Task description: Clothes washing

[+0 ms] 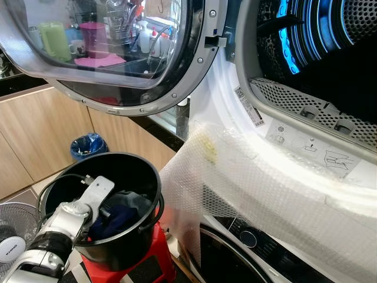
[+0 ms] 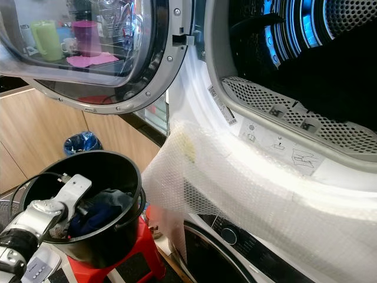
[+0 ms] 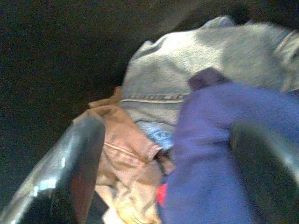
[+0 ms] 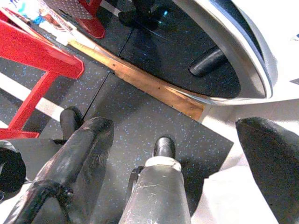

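Observation:
The dark blue garment [image 1: 114, 223] is on top of the grey denim piece [image 1: 133, 203], so the garment will come up by itself when I lift, and the denim will stay behind.
A black bucket [image 1: 141, 162] stands on a red stool [image 1: 147, 262] in front of the stacked machines. It holds clothes [image 1: 121, 215]: a dark blue garment [image 3: 210, 154], a grey denim piece [image 3: 187, 60] and a tan one [image 3: 126, 154]. My left arm [image 1: 88, 203] reaches down into the bucket. My left gripper [image 3: 173, 154] is open just above the pile, with the blue garment lying between its fingers [image 3: 79, 154]. The upper machine's drum [image 1: 318, 53] is open, its round door [image 1: 118, 59] swung out to the left. My right gripper [image 4: 170, 128] hangs open above the floor.
Bubble wrap [image 1: 265, 194] drapes the front below the drum opening, above the lower machine's dark door [image 1: 235, 253]. Wooden cabinets [image 1: 41, 130] run along the left, with a blue-lined bin [image 1: 88, 146] and a fan [image 1: 12, 236] nearby. The stool's leg [image 4: 28, 93] stands on dark speckled floor [image 4: 135, 121].

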